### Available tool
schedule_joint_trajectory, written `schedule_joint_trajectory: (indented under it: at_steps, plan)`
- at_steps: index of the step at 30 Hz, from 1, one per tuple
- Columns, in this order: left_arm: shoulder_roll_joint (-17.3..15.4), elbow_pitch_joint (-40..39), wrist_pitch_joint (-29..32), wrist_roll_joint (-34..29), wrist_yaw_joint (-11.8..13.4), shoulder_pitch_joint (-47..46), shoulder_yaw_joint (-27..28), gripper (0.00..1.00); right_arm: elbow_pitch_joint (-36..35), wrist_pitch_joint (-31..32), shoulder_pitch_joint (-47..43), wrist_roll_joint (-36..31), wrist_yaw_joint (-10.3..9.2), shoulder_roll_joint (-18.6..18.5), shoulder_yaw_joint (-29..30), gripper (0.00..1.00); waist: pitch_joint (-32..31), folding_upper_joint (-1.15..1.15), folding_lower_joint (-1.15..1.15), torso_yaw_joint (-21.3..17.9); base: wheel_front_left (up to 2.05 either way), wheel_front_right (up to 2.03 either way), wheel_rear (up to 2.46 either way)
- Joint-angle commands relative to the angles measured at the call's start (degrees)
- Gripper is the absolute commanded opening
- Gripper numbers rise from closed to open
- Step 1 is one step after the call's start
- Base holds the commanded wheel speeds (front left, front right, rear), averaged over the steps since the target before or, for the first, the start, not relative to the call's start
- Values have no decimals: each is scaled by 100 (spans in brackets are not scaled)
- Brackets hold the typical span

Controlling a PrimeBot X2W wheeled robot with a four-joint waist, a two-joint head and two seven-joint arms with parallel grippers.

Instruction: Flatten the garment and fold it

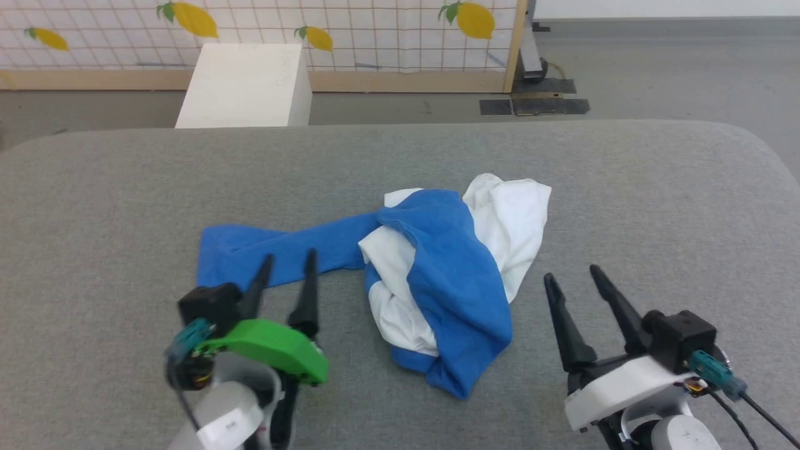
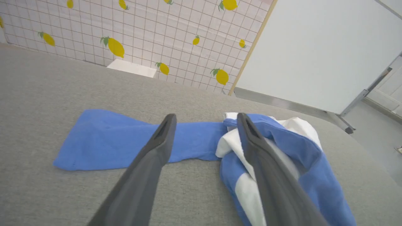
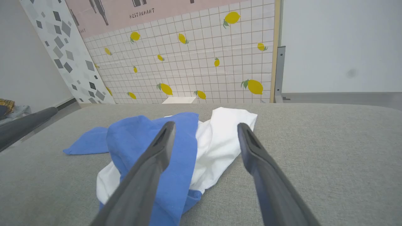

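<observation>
I see the other blue sleeve [image 1: 459,281] lying loosely over bunched white body [image 1: 511,229], so when I pull, the sleeve will slide out and drag the white body open.
The garment [image 1: 437,275] lies crumpled in the middle of the grey table [image 1: 625,187], a heap of white body and blue cloth. One blue sleeve [image 1: 262,250] stretches flat to the left of the heap. My left gripper [image 1: 289,261] hovers open over the near edge of that sleeve, nothing between its fingers. In the left wrist view the sleeve [image 2: 103,138] runs across behind the spread fingers [image 2: 163,135]. My right gripper [image 1: 570,275] stands open to the right of the heap, apart from it. The right wrist view shows the garment [image 3: 188,147] just ahead of its fingers.
A white box [image 1: 247,84] stands on the floor beyond the table's far edge. Behind it is a tiled panel with lemons [image 1: 350,31] in a wooden frame. Bare grey cloth surrounds the garment on all sides.
</observation>
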State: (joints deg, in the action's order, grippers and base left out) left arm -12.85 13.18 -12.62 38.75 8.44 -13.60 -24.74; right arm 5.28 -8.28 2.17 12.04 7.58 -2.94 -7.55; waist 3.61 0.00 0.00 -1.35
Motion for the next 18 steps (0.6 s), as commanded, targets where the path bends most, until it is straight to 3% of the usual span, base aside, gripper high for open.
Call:
schedule_joint_trajectory:
  at_steps: [1,5,10,14,15,16,17,18]
  plan:
    - [-87,-86,-117,-165,45,133,90,100,10,126,-14,112,-9,6,-46,100,47,0,0,66,0,0,0]
    - [-118,-489,-232,-683,67,320,578,100,141,898,66,396,-9,6,-241,100,194,0,0,185,0,0,0]
    - [156,-932,-236,-1320,-153,583,1194,100,358,2052,233,700,-9,6,-367,100,398,0,0,319,0,0,0]
    - [429,-1024,-237,-1613,-387,707,1518,100,378,2560,400,771,-9,6,-489,100,499,0,0,398,0,0,0]
    - [474,-1017,-237,-1673,-435,726,1575,100,374,2644,430,780,-9,6,-538,79,509,0,0,408,0,0,0]
    - [541,-993,-237,-1715,-483,749,1651,100,360,2711,457,828,-9,6,-566,29,521,0,0,418,0,0,0]
    - [584,-959,-237,-1742,-530,764,1696,100,332,2732,484,848,-9,6,-593,0,528,0,0,426,0,0,0]
    - [628,-931,-237,-1794,-576,768,1755,100,291,2727,514,839,-9,6,-608,0,531,0,0,432,0,0,0]
